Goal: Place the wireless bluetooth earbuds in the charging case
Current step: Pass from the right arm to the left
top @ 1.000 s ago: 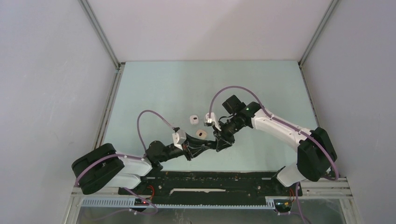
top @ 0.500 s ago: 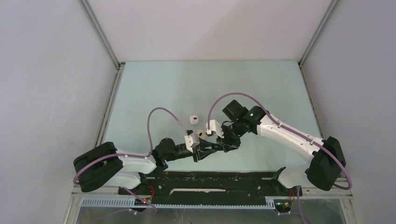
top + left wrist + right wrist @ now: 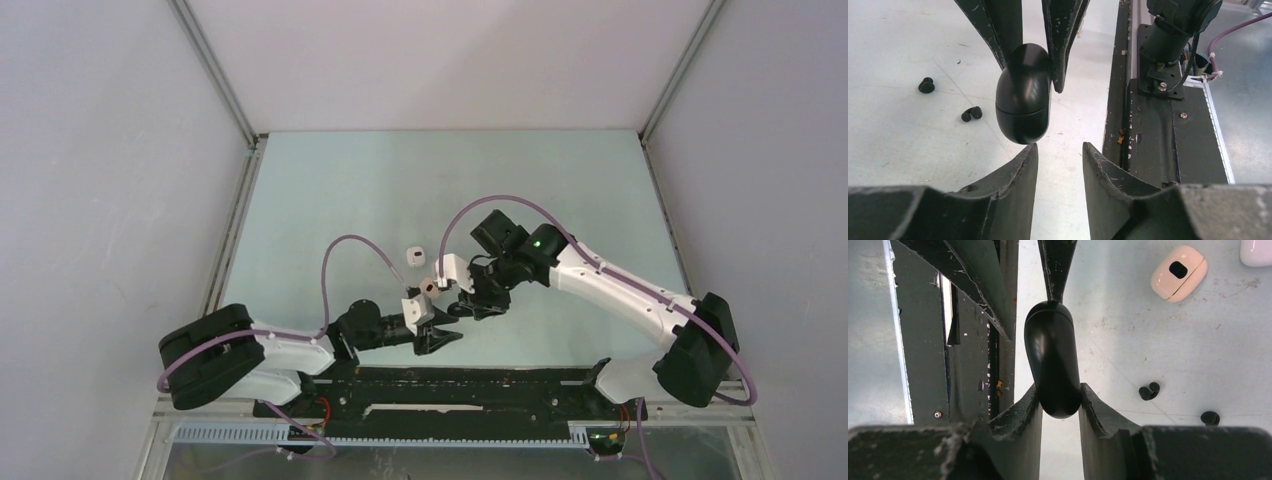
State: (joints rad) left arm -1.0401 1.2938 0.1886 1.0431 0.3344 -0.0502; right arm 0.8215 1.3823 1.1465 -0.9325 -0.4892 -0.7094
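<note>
I should hold the charging case's lid (image 3: 1022, 126) with my left gripper, because the charging case (image 3: 1053, 355) is slanted in my right gripper. Meanwhile, my right gripper should open and take the charging case straighter.
A glossy black charging case (image 3: 1052, 360) with its lid down hangs above the table, and my right gripper (image 3: 1058, 397) is shut on its lower end. In the left wrist view the same case (image 3: 1023, 95) sits just beyond my left gripper (image 3: 1060, 150), whose fingers stand apart with nothing between them. Two black earbuds (image 3: 926, 85) (image 3: 971, 113) lie on the table left of the case there; the right wrist view has them as earbuds (image 3: 1149, 391) (image 3: 1209, 417) at the lower right. From above, both grippers meet near the table's front centre: left gripper (image 3: 448, 336), right gripper (image 3: 468, 308).
A pinkish-white case (image 3: 1178, 273) and a white case (image 3: 1255, 251) lie on the table beyond the grippers; from above they are the white cases (image 3: 430, 285) (image 3: 414, 256). The black base rail (image 3: 450, 385) runs along the near edge, close under the left gripper.
My left gripper has opened off the black case and drawn back toward the near edge. The right gripper keeps the case and has barely moved.
</note>
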